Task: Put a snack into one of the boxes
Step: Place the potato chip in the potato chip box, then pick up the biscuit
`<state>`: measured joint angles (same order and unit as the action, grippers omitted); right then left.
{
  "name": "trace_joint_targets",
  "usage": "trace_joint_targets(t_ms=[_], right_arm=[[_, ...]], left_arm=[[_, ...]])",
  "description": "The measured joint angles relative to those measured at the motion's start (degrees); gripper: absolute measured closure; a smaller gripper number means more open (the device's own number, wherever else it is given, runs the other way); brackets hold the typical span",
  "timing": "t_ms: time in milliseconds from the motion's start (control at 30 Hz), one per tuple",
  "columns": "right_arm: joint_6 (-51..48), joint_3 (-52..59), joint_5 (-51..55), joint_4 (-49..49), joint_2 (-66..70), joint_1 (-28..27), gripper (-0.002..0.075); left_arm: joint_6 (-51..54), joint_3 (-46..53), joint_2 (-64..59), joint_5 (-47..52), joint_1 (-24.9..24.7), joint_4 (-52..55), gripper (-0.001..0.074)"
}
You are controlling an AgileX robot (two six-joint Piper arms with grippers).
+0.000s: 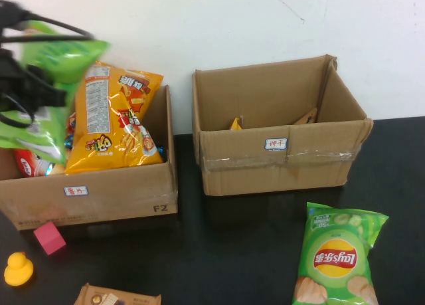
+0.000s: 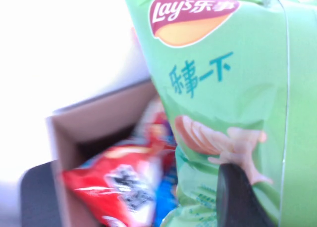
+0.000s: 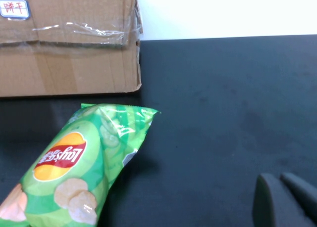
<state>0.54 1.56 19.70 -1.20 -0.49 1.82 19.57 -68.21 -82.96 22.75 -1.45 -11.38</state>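
I keep lowering the green chip bag [image 1: 70, 58] with my left gripper until it rests on the red packets [image 1: 33, 163], as it hangs over the open space next to the orange snack bag.
My left gripper [image 1: 26, 86] is shut on a green Lay's chip bag [image 1: 50, 86] and holds it in the air over the left end of the left cardboard box [image 1: 99, 195]. In the left wrist view the bag [image 2: 223, 88] fills the right half of the picture, with one dark finger [image 2: 237, 197] pressed on it and the box [image 2: 64, 138] below. The left box holds an orange snack bag [image 1: 113, 119] and red packets. The right cardboard box [image 1: 279, 165] looks nearly empty. A second green Lay's bag [image 1: 339, 258] lies on the table; it also shows in the right wrist view [image 3: 79, 167]. My right gripper [image 3: 285, 200] is shut and empty, low over the black table.
A pink cube [image 1: 49, 238], a yellow rubber duck [image 1: 18, 269] and a brown packet [image 1: 116, 296] lie at the front left. A white wall stands behind the boxes. The right box's corner [image 3: 99, 49] is near the lying bag.
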Motion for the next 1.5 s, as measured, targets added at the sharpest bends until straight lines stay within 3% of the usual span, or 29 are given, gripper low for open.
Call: trace_joint_targets(t_ms=[167,467,600,733,933,1100,1267,1367,1500], right_arm=[[0.0,0.0,0.0,0.0,0.0,0.0,0.0727],[0.0,0.0,0.0,0.0,0.0,0.0,0.0727],[0.0,0.0,0.0,0.0,0.0,0.0,0.0727],[0.0,0.0,0.0,0.0,0.0,0.0,0.0727],[0.0,0.0,0.0,0.0,0.0,0.0,0.0727],[0.0,0.0,0.0,0.0,0.0,0.0,0.0727],[0.0,0.0,0.1,0.0,0.0,0.0,0.0727],[0.0,0.0,0.1,0.0,0.0,0.0,0.0727],[0.0,0.0,0.1,0.0,0.0,0.0,0.0727]], left_arm=[[-0.4,0.0,-8.0,-8.7,4.4,-4.4,0.0486],[-1.0,0.1,-21.7,-27.4,4.5,-5.6,0.048],[-1.0,0.1,-24.2,-30.4,4.5,-5.7,0.0344],[-1.0,0.1,-25.2,-24.8,4.5,-5.8,0.0183],[-1.0,0.2,-21.3,-17.8,4.5,-5.8,0.0127],[-1.1,0.2,-11.0,-13.4,4.5,-4.6,0.0126],[-1.1,0.2,-0.1,0.6,3.2,-3.3,0.0161],[-0.6,0.7,4.0,9.9,1.1,-2.1,0.021],[7.9,2.4,6.2,20.4,-3.8,0.1,0.0286]])
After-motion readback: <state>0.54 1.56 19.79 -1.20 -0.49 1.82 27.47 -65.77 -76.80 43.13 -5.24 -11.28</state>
